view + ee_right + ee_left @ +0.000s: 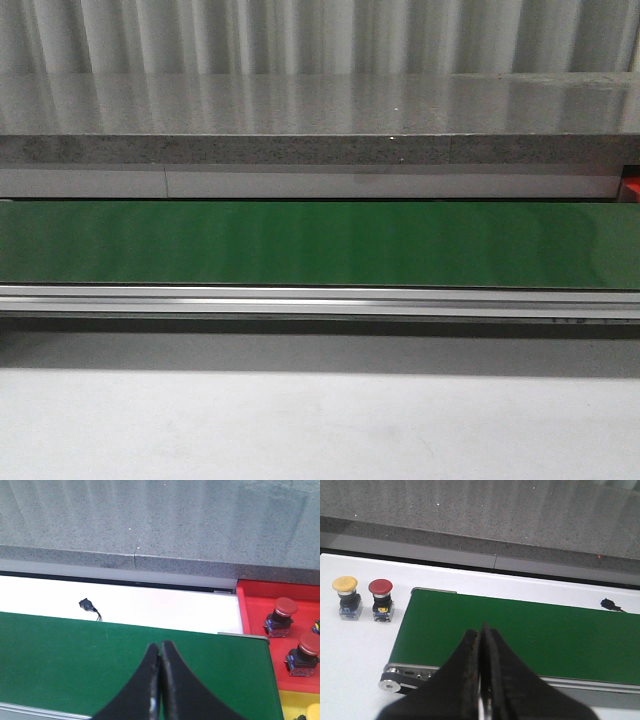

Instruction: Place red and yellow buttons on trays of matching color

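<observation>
The red button [382,600] next to the yellow button is out of reach for my right gripper. Next, my left gripper grabs it and moves it over the green belt [431,620].
In the left wrist view a yellow button [345,584] and a red button [380,586] stand side by side on the white table, just beyond the end of the green belt [530,635]. My left gripper [481,630] hangs shut over that belt, holding nothing. The right wrist view shows a red tray [255,610] past the belt's other end with two red buttons [285,607] [309,645] on it. A yellow tray [292,705] shows at the frame's corner with a yellow button's edge [314,711]. My right gripper [160,646] is shut and empty over the belt [100,655].
The front view holds only the green belt [320,245], its metal rail [320,300], a grey stone ledge [320,120] behind and a sliver of the red tray [632,187]. A small black connector [86,603] [607,603] lies on the white table behind the belt.
</observation>
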Robot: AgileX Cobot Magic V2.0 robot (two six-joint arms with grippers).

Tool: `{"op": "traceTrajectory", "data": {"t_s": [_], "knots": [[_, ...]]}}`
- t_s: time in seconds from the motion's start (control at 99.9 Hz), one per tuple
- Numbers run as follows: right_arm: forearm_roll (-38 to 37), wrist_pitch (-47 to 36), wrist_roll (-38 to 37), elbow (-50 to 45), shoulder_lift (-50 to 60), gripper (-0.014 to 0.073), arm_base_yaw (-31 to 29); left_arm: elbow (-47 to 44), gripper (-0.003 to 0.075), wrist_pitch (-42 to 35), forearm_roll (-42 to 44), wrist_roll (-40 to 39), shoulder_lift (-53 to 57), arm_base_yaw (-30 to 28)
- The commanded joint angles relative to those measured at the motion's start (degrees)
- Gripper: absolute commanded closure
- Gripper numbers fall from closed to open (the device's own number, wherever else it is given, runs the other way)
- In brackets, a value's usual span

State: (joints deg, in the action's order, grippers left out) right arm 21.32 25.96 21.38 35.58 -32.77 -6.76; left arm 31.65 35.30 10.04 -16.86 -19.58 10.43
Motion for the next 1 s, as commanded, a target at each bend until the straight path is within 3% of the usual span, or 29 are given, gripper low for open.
{"op": "traceTrajectory", "data": {"t_s": [0.0,0.691,0.741,0.811,0.931,0.991], "knots": [[0.61,-3.45,0.71,1.59,0.02,0.0662,0.21,1.41,0.0741,-4.58,-0.14,0.13,-0.38,0.43],[0.61,-3.39,0.71,1.59,0.02,0.0662,0.21,1.41,0.0725,-7.79,-0.14,0.13,-0.38,0.43],[0.61,-3.39,0.71,1.59,0.02,0.0662,0.21,1.41,0.0675,-7.79,-0.14,0.13,-0.38,0.43],[0.61,-3.39,0.71,1.59,0.02,0.0662,0.21,1.41,0.0532,-7.79,-0.59,0.13,-0.38,0.43],[0.61,-3.39,0.71,1.59,0.02,0.0662,0.21,1.41,0.0167,-7.79,-1.0,0.13,-0.38,0.43],[0.61,-3.39,0.71,1.59,0.02,0.0662,0.21,1.31,0.0052,-8.52,-1.0,0.13,-0.38,0.43]]}}
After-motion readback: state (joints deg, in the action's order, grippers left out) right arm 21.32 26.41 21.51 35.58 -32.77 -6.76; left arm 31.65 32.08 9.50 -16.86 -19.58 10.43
